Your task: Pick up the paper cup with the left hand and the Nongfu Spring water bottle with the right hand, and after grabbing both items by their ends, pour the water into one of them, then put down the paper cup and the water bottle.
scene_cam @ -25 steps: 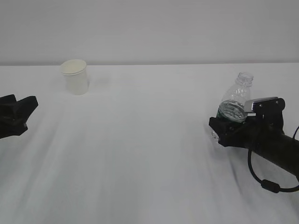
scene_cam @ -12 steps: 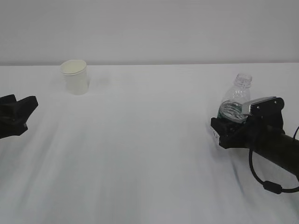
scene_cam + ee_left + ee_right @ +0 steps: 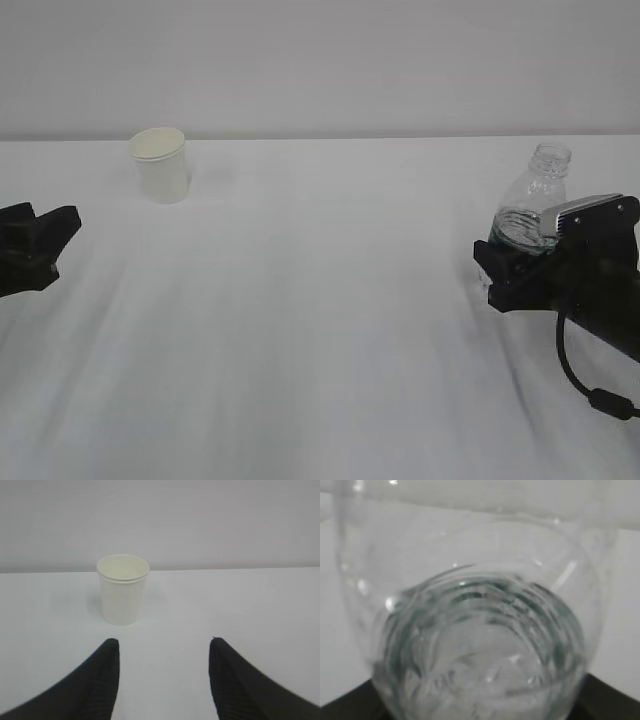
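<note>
I expect the water bottle (image 3: 532,205) to pour a thin stream when I tip it almost flat, because the water line (image 3: 523,209) is well below the water bottle's opening.
The cream paper cup (image 3: 160,165) stands upright at the table's far left, and the left wrist view has the paper cup (image 3: 123,590) straight ahead, slightly left of centre. My left gripper (image 3: 62,232) is well short of it, raised over the table, and the left gripper (image 3: 164,642) is open with nothing between its fingers. On the right, my right gripper (image 3: 497,268) is shut on the lower body of the capless Nongfu Spring water bottle (image 3: 538,195), which tilts slightly. That bottle (image 3: 480,630) fills the right wrist view, with water glinting inside and dark fingers (image 3: 612,702) at the bottom corners.
The white table (image 3: 320,320) stretches between the two arms with nothing else on it. A plain pale wall (image 3: 320,60) rises behind its far edge. A black cable (image 3: 580,385) loops under the right arm.
My right gripper has shifted to the right, carrying the bottle with it. The left gripper and the paper cup have stayed where they were.
</note>
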